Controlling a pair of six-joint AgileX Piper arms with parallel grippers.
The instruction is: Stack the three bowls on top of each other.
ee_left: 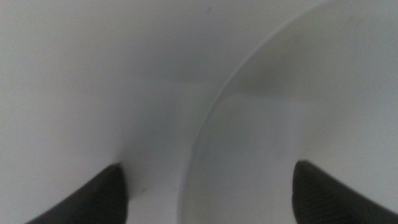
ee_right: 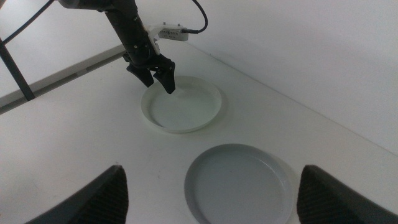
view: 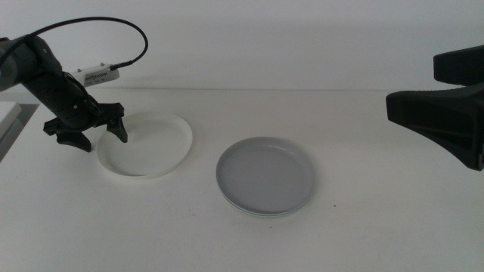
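Observation:
I expect the white bowl (view: 145, 143) to fit inside just as closely when I lower it in, because only a thin paler rim (view: 265, 214) shows under the grey bowl.
The white bowl (view: 147, 145) lies at the left of the table. My left gripper (view: 97, 138) is open and low over the bowl's left rim, one jaw outside and one inside. The left wrist view shows that rim curving between the jaws, with the white bowl (ee_left: 298, 124) filling one side. The grey bowl (view: 266, 174) lies at the centre. A paler rim (view: 257, 212) shows under its near edge, seemingly the mint green bowl beneath it. My right gripper (view: 412, 85) is open and empty, raised at the right. Its wrist view shows the grey bowl (ee_right: 239, 183), the white bowl (ee_right: 182, 104) and the left gripper (ee_right: 158, 79).
A grey ledge (view: 9, 121) stands at the table's far left edge. The left arm's black cable (view: 98, 26) loops above it. The white wall meets the table behind the bowls.

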